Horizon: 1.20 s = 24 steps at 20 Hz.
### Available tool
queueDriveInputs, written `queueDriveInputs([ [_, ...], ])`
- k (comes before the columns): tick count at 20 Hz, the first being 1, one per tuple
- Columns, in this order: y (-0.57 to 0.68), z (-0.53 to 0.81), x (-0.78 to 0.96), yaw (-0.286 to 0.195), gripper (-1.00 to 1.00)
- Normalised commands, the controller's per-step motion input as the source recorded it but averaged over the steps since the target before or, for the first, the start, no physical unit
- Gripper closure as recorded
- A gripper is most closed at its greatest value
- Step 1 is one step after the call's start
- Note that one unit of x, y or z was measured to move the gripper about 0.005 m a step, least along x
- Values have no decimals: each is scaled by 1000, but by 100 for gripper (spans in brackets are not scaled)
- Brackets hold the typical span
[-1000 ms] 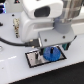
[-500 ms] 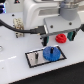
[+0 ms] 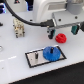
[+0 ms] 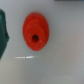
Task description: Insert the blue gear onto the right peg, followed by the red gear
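Observation:
The red gear [image 3: 61, 38] looks smaller across than the blue gear [image 3: 52, 54], so I expect the red gear to leave blue showing around it when I lower it there.
The blue gear [image 3: 50, 53] lies flat on the right part of the grey black-rimmed plate [image 3: 33, 60], with the black top of the right peg sticking up through its hub. The left peg [image 3: 36, 54] stands bare. Beyond the plate, the red gear [image 3: 61, 37] sits on the white table; it fills the middle of the wrist view as the red gear [image 4: 36, 37], hub hole facing the camera. My gripper [image 3: 63, 32] hangs over it, open, with a dark finger on each side and nothing held.
A beige blocky object [image 3: 18, 26] stands at the exterior view's left, with a black cable [image 3: 30, 21] running past it. A blue item [image 3: 31, 4] is at the back. A dark blurred shape [image 4: 2, 32] sits at the wrist view's edge.
The gripper has left the plate and moved away to above the red gear. The blue gear stays on the plate, now uncovered.

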Motion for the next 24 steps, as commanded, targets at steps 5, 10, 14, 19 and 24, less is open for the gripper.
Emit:
queueDriveInputs([
  [5, 288, -317, -316, 0, -100],
  [10, 112, -390, -104, 0, -100],
  [14, 14, -402, -37, 0, -100],
  [19, 17, -380, -212, 0, -100],
  [24, -34, -185, -410, 0, 100],
])
